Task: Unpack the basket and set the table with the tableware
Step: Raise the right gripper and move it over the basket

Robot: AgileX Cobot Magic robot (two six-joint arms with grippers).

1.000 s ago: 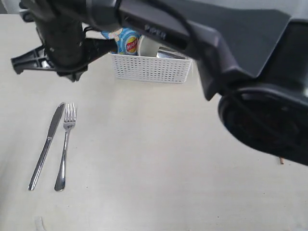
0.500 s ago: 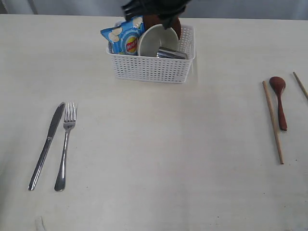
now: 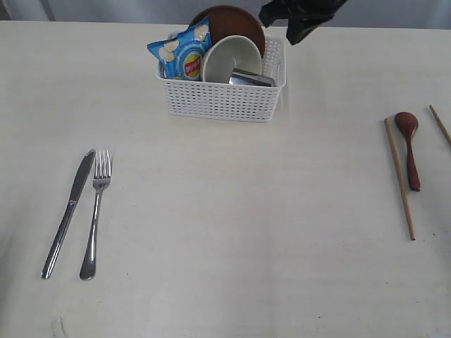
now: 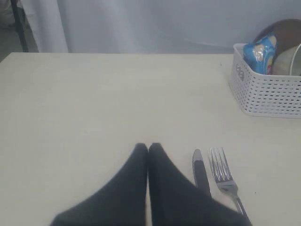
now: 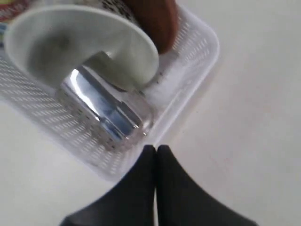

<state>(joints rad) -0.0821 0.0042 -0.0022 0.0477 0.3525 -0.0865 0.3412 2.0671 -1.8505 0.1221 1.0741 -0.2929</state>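
Observation:
My right gripper is to lift the plate out first, because the steel cup (image 3: 251,77) sits low against the pale bowl while the brown plate's top rim (image 3: 229,9) is clear.
The white basket (image 3: 224,101) stands at the back middle of the table (image 3: 232,225). In it are the pale bowl (image 3: 231,58) on its side, the steel cup (image 3: 251,78), the brown plate (image 3: 230,17) upright behind, and a blue chips bag (image 3: 182,58). The knife (image 3: 68,211) and fork (image 3: 95,211) lie side by side at the left. At the right lie the dark spoon (image 3: 409,149) and chopsticks (image 3: 399,176). My right gripper (image 5: 156,147) is shut and empty, above the basket's right end (image 5: 202,52), near the cup (image 5: 106,106). My left gripper (image 4: 148,145) is shut, empty, over bare table beside the knife (image 4: 201,172).
A second chopstick (image 3: 440,125) lies at the far right edge. The right arm (image 3: 299,15) hangs over the table's back edge, right of the basket. A grey curtain stands behind the table.
The right arm has swung from close in front of the camera, across the basket, to the basket's right end. The plate, spoon and chopsticks now show.

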